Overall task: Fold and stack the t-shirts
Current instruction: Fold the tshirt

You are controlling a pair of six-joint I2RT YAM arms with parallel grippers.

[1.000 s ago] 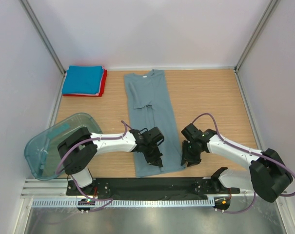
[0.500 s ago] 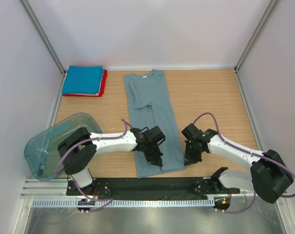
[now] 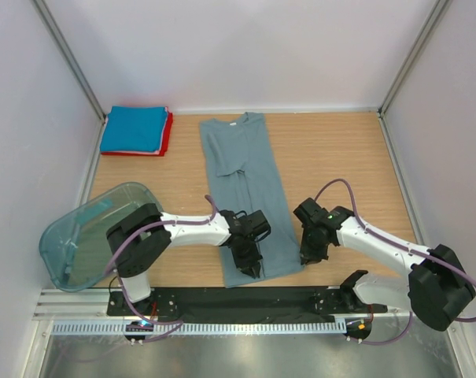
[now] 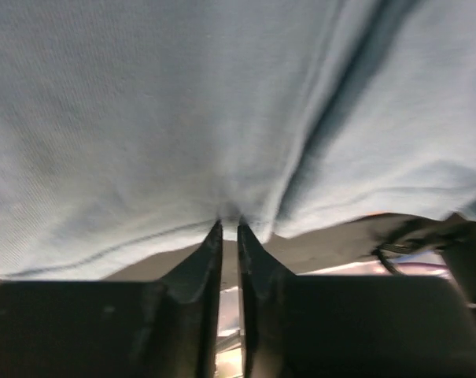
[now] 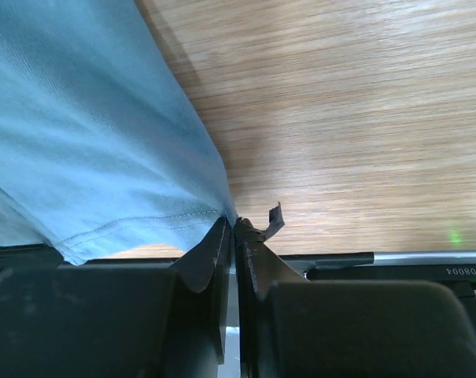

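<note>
My left gripper is pinching the middle of the near hem [image 3: 263, 278]. It should grab the hem's free corner [image 3: 229, 283] while my right gripper grabs the other corner, before the fold.
A dusty grey-blue t-shirt [image 3: 241, 173] lies lengthwise on the wooden table, sides folded in, neck at the far end. My left gripper [image 3: 253, 269] sits at its near hem. In the left wrist view its fingertips [image 4: 230, 226] pinch a gathered bit of the hem of the t-shirt [image 4: 182, 118], which is raised off the table. My right gripper [image 3: 306, 256] is at the near right corner. In the right wrist view it [image 5: 234, 223] is shut on the edge of the t-shirt [image 5: 80, 142]. A bright blue folded t-shirt [image 3: 135, 128] rests on a red one [image 3: 167, 135] at the far left.
A translucent teal tub [image 3: 88, 236] stands at the near left beside the left arm. A black rail [image 3: 245, 299] runs along the near table edge just in front of both grippers. Grey walls close the table on three sides. Bare wood [image 3: 340, 157] lies right of the shirt.
The right gripper has shut on the shirt's near right corner. The left gripper has slid a little toward the near edge along the hem, and the hem there has bunched and lifted.
</note>
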